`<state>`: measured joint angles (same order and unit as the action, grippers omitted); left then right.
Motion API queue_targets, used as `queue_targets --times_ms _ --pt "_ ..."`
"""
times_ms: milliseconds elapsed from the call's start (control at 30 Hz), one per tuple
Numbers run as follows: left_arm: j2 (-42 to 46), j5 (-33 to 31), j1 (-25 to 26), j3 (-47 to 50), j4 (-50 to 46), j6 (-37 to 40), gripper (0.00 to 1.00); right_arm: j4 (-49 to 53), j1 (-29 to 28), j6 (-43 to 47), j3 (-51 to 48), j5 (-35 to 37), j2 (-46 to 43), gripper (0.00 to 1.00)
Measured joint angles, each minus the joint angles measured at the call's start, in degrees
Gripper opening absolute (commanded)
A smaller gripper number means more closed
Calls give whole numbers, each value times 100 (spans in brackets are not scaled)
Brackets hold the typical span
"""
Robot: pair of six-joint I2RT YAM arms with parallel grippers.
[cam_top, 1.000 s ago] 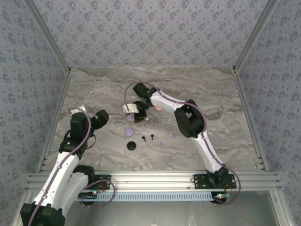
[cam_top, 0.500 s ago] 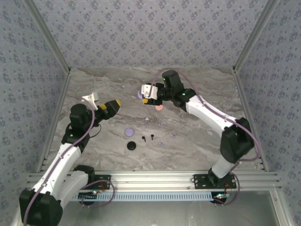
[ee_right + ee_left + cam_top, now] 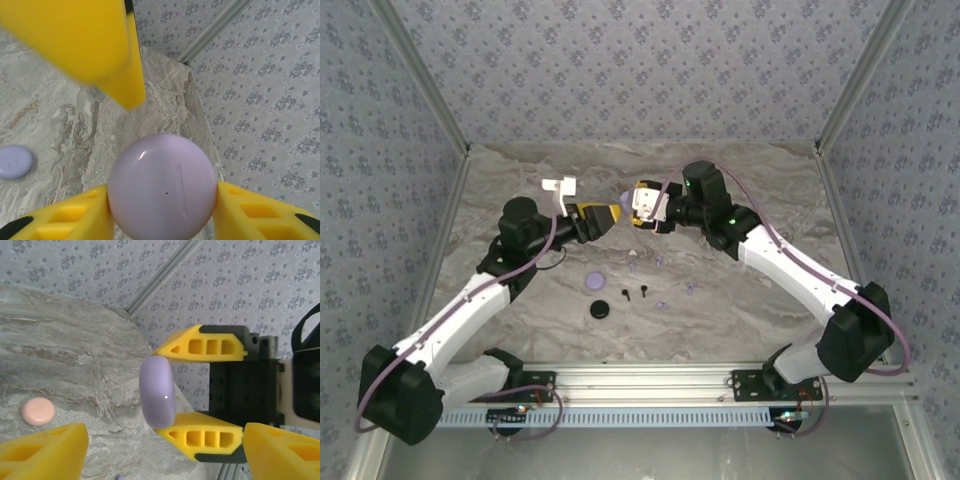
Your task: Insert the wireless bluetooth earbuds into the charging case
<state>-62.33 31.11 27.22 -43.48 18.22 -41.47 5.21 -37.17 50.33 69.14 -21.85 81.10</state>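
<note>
The closed lilac case (image 3: 626,200) fills my right gripper, so next my left gripper takes the case before my right gripper opens the lid and picks up a lilac earbud (image 3: 662,305) from the table.
My right gripper (image 3: 636,205) (image 3: 162,197) is raised above the table's back middle, shut on the round lilac charging case (image 3: 162,187) (image 3: 626,198) (image 3: 157,390). In the left wrist view the case shows edge-on between the right gripper's yellow fingers (image 3: 200,347). My left gripper (image 3: 614,214) (image 3: 164,440) is open and faces the case from the left, close to it; one of its fingers (image 3: 95,45) crosses the top of the right wrist view. Tiny earbuds lie on the table below: black ones (image 3: 625,294), lilac ones (image 3: 662,304) and whitish ones (image 3: 632,266).
A lilac disc (image 3: 595,280) (image 3: 15,162) and a black disc (image 3: 599,309) lie near the earbuds. A pink disc (image 3: 37,411) rests on the marble (image 3: 770,270). Patterned walls (image 3: 640,70) and metal rails close in the table on three sides.
The right arm lifted the lilac case off the table and carried it right and back. The left arm swung in from the left edge to meet it, its jaws slightly narrower.
</note>
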Motion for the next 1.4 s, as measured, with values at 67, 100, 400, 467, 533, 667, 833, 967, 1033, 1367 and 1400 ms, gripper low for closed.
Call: queue_targets --times_ms 67,100,400,467,533,667,833,967,1033,1367,1400 --pt "-133 22 72 -33 35 2 73 -24 -42 -2 0 2 -22 50" --pt "-208 26 109 -61 50 2 71 -39 -57 -7 0 2 -22 50" --pt "-474 83 271 -227 225 9 48 -81 -114 -146 -2 0 -22 51" --pt "-503 87 286 -245 245 11 42 -85 -125 -162 -2 0 -22 51" --pt "-535 98 308 -260 260 9 38 -107 -136 -190 -2 0 -22 51" --pt "-597 79 306 -264 256 7 29 -118 -136 -264 -2 4 -22 54" --pt "-632 109 326 -289 258 50 21 -72 -120 -472 4 15 -22 71" --pt "-632 127 354 -310 284 199 21 42 -28 -713 7 -79 -87 80" --pt "-632 127 363 -310 330 350 20 87 90 -905 -7 -205 -229 82" --pt "-632 127 623 -308 1071 1679 7 -33 855 -2894 -640 -920 -1674 93" --pt "-632 133 675 -308 1139 1834 6 -63 901 -3145 -710 -953 -1753 93"
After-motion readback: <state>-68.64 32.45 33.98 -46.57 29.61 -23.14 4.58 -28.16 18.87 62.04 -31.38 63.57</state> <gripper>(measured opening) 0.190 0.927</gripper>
